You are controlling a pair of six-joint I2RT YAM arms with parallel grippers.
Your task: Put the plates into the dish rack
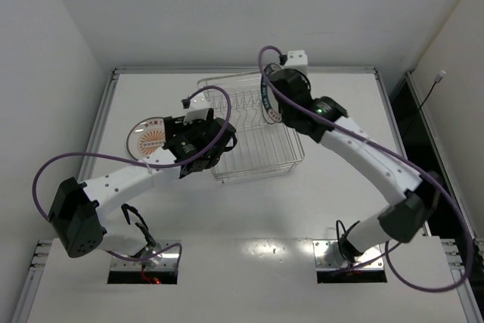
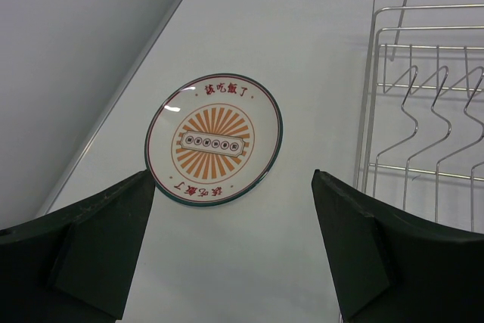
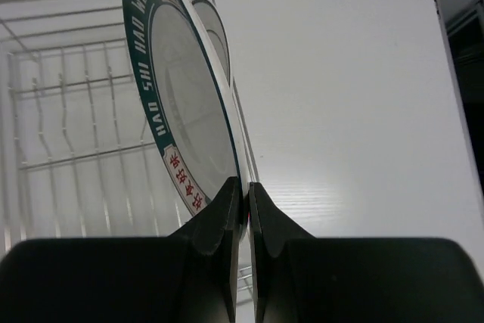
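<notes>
The teal-rimmed plate (image 3: 187, 85) is standing on its edge, lined up with the rack's wires (image 1: 259, 115). My right gripper should lower the plate next until the wires hold it upright.
The dish rack (image 1: 253, 149) stands at the table's middle. My right gripper (image 3: 246, 187) is shut on the lower rim of the teal-rimmed plate (image 3: 181, 104), which it holds on edge over the rack's right end; the plate also shows in the top view (image 1: 265, 100). A green-rimmed whitish plate (image 3: 218, 35) stands on edge just behind it. The orange sunburst plate (image 2: 214, 140) lies flat on the table left of the rack (image 2: 423, 111), and shows in the top view (image 1: 150, 140). My left gripper (image 2: 234, 209) is open and empty, above the table, near side of that plate.
The left wall (image 2: 68, 73) runs close beside the sunburst plate. The table's raised back edge (image 1: 242, 71) lies just beyond the rack. Purple cables (image 1: 91, 160) loop off both arms.
</notes>
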